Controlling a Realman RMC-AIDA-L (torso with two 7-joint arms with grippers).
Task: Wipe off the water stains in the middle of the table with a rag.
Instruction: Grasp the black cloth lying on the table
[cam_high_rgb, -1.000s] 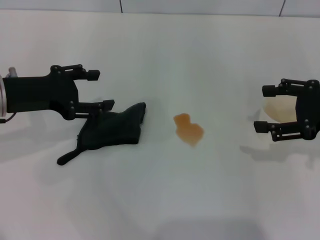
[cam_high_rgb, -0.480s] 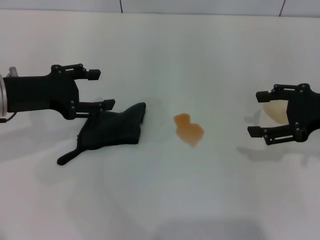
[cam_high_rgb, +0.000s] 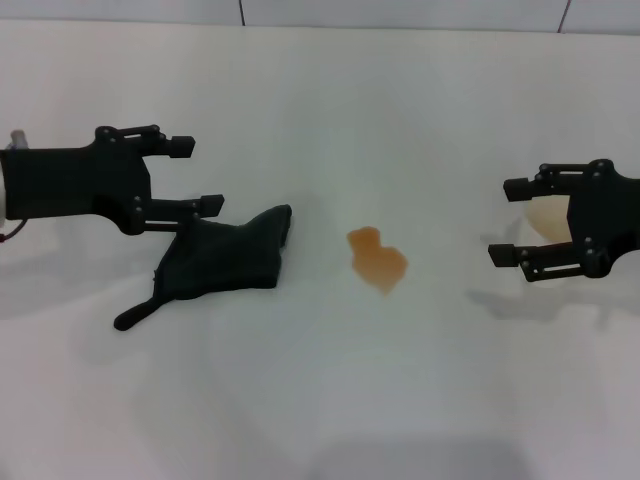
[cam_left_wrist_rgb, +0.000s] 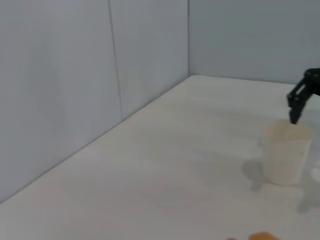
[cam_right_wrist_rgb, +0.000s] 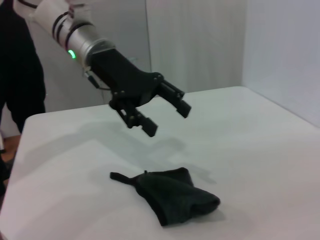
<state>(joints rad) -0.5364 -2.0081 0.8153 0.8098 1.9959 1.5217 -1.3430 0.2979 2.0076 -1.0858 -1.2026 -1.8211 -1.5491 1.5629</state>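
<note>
The robot's left gripper is pointing level above the rag (cam_high_rgb: 236, 251), so it should tilt down and grab the rag (cam_high_rgb: 176, 272) close to its tail before wiping the water stains.
The dark rag (cam_high_rgb: 225, 260) lies crumpled on the white table (cam_high_rgb: 330, 380), left of centre; it also shows in the right wrist view (cam_right_wrist_rgb: 170, 195). The orange-brown water stains (cam_high_rgb: 376, 258) sit mid-table, just right of the rag; a sliver shows in the left wrist view (cam_left_wrist_rgb: 260, 236). My left gripper (cam_high_rgb: 200, 175) is open and empty, hovering just above and to the left of the rag, not touching it; the right wrist view shows it too (cam_right_wrist_rgb: 167, 120). My right gripper (cam_high_rgb: 503, 220) is open and empty, hovering right of the stains.
A pale cup (cam_high_rgb: 548, 220) stands on the table behind my right gripper; it also shows in the left wrist view (cam_left_wrist_rgb: 284, 155). A grey wall (cam_left_wrist_rgb: 75, 75) runs along the table's far edge.
My right gripper has moved left, toward the stains and away from the cup. My left gripper has stayed practically still. Rag and stains have not moved.
</note>
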